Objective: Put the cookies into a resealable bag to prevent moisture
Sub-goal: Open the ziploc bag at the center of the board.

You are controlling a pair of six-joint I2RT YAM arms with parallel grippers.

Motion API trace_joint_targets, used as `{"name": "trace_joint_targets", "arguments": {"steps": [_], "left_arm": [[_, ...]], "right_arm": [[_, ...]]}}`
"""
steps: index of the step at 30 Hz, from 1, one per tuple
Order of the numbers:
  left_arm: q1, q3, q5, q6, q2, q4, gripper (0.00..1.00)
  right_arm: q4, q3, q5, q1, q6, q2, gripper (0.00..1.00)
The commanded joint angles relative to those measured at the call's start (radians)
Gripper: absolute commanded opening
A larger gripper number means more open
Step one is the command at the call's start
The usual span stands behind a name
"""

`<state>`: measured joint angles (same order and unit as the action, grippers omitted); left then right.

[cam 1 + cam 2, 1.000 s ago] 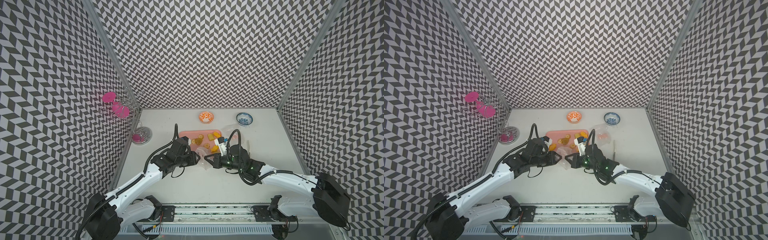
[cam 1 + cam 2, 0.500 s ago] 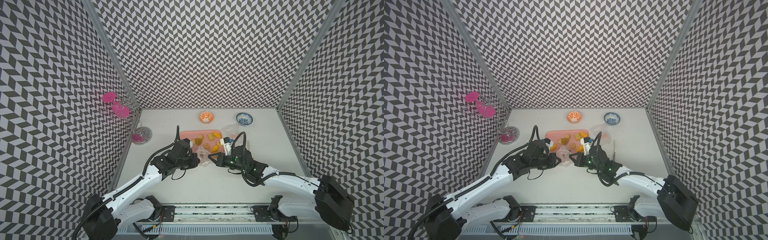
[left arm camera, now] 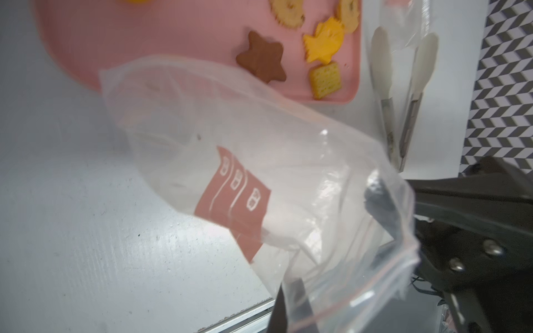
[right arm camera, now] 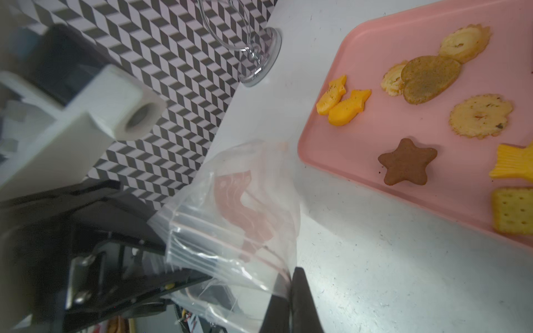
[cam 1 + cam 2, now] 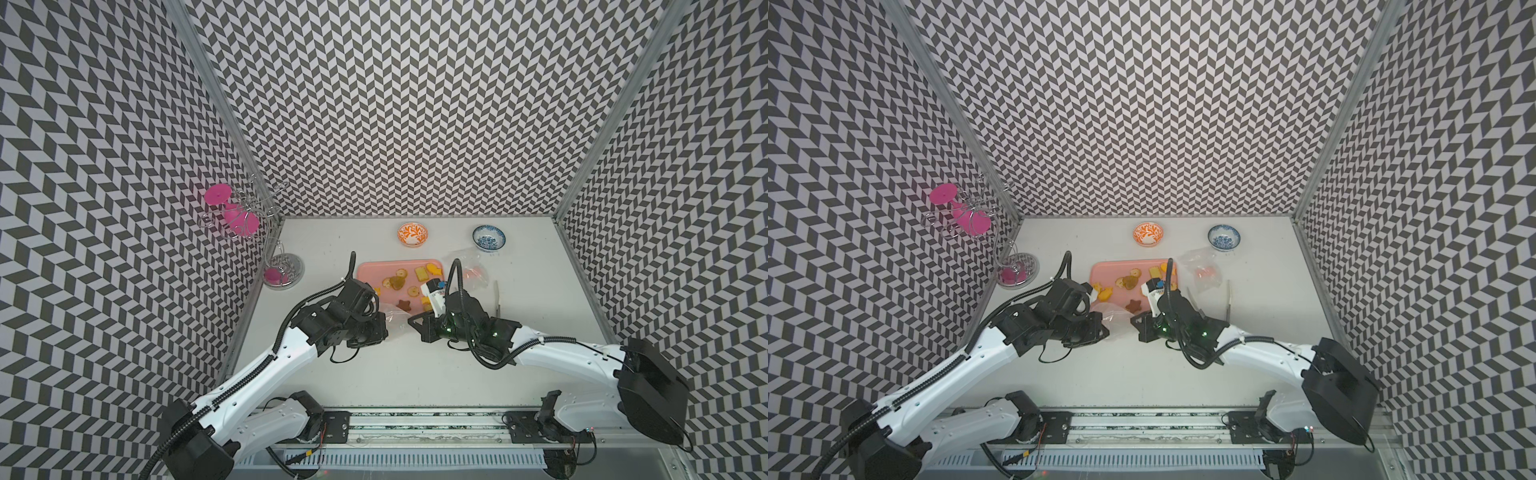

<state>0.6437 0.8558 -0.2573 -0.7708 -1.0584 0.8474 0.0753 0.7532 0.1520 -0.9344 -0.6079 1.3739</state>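
The bag's opening (image 3: pixel 358 291) keeps both my grippers busy. I should lower the bag, regrip its edge with my left gripper and free my right gripper for the tongs (image 3: pixel 410 119).
The cookies (image 5: pixel 399 283) lie spread on a pink tray (image 5: pixel 374 266); they are yellow and tan rounds, fish and squares, plus a dark brown star (image 3: pixel 261 59) (image 4: pixel 406 165). A clear resealable bag (image 5: pixel 397 318) (image 5: pixel 1115 318) with a red printed patch hangs between both grippers just in front of the tray. My left gripper (image 5: pixel 384 328) (image 3: pixel 291 305) is shut on one edge of the bag's mouth (image 3: pixel 259 161). My right gripper (image 5: pixel 411 322) (image 4: pixel 291 299) is shut on the opposite edge (image 4: pixel 245 207). No cookie shows inside the bag.
A second clear bag (image 5: pixel 469 272) with something red and metal tongs (image 5: pixel 496 297) lie right of the tray. An orange bowl (image 5: pixel 412 234) and a blue bowl (image 5: pixel 489 238) stand at the back. A wire rack with pink glasses (image 5: pixel 245 216) stands at the left wall.
My left gripper's jaws have closed on the bag's edge. The right gripper has stayed shut on the bag and has barely shifted.
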Motion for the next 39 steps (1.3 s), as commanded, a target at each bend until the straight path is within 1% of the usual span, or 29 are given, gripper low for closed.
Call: {"name": "trace_joint_targets", "arguments": {"steps": [1, 6, 9, 11, 14, 16, 20, 23, 25, 28, 35, 39], "left_arm": [[-0.039, -0.080, -0.059, 0.052, -0.035, 0.050, 0.00], [-0.114, -0.119, -0.068, 0.107, -0.080, -0.016, 0.00], [-0.170, -0.116, -0.074, 0.146, -0.106, -0.043, 0.02], [-0.198, -0.125, -0.104, 0.175, -0.130, -0.078, 0.06], [-0.219, -0.118, -0.090, 0.217, -0.165, -0.081, 0.08], [-0.222, -0.100, -0.073, 0.234, -0.169, -0.082, 0.14], [-0.222, -0.054, -0.059, 0.240, -0.164, -0.106, 0.18], [-0.220, -0.055, -0.094, 0.234, -0.158, -0.146, 0.19], [-0.220, -0.078, -0.145, 0.229, -0.157, -0.199, 0.22], [-0.209, -0.099, -0.187, 0.219, -0.166, -0.245, 0.23], [-0.162, -0.098, -0.191, 0.196, -0.190, -0.314, 0.25], [-0.145, -0.092, -0.203, 0.191, -0.205, -0.330, 0.29]], "right_arm": [[-0.118, 0.010, -0.077, 0.006, 0.102, 0.044, 0.01], [-0.116, -0.008, -0.076, 0.002, 0.136, 0.093, 0.01], [-0.097, 0.005, -0.066, 0.004, 0.138, 0.126, 0.01], [-0.088, 0.023, -0.057, 0.003, 0.140, 0.148, 0.01], [-0.085, 0.041, -0.061, 0.005, 0.156, 0.175, 0.01], [-0.087, 0.047, -0.054, 0.009, 0.166, 0.191, 0.01], [-0.082, 0.059, -0.015, 0.022, 0.172, 0.225, 0.01], [-0.079, 0.072, 0.007, 0.026, 0.171, 0.236, 0.01], [-0.073, 0.078, 0.018, 0.030, 0.164, 0.232, 0.01], [-0.068, 0.089, 0.050, 0.041, 0.150, 0.223, 0.01], [-0.044, 0.090, 0.118, 0.051, 0.095, 0.202, 0.01], [-0.046, 0.089, 0.127, 0.052, 0.083, 0.195, 0.01]]}}
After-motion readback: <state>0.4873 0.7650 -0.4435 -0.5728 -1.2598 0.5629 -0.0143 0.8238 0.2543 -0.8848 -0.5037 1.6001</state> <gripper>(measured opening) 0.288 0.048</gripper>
